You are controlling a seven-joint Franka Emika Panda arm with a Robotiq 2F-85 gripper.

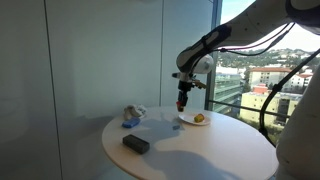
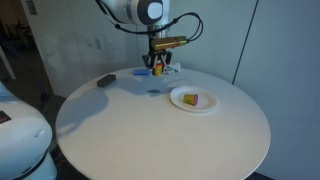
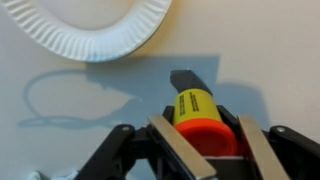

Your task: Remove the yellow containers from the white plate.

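My gripper should continue to move the yellow container [image 2: 157, 69] toward the open table [image 1: 155, 129] near the black block until the container stands, because the container is hanging upright and clear of the white plate.
My gripper [image 3: 208, 138] is shut on a yellow container [image 3: 193, 104] with a red-orange cap, held between the two fingers above the white table. In both exterior views the gripper [image 1: 182, 102] [image 2: 157, 69] hangs low over the table, to one side of the white plate [image 1: 207, 121] [image 2: 208, 105] and clear of its rim. A second yellow container [image 1: 199, 118] [image 2: 190, 100] lies on the plate. In the wrist view only the ribbed edge of the plate [image 3: 100, 35] shows, at the top left.
A black rectangular block [image 1: 136, 144] [image 2: 104, 80] lies on the round table [image 1: 200, 155] [image 2: 150, 130]. A blue block and a crumpled white cloth sit close to the gripper. Large windows and a railing stand behind the table.
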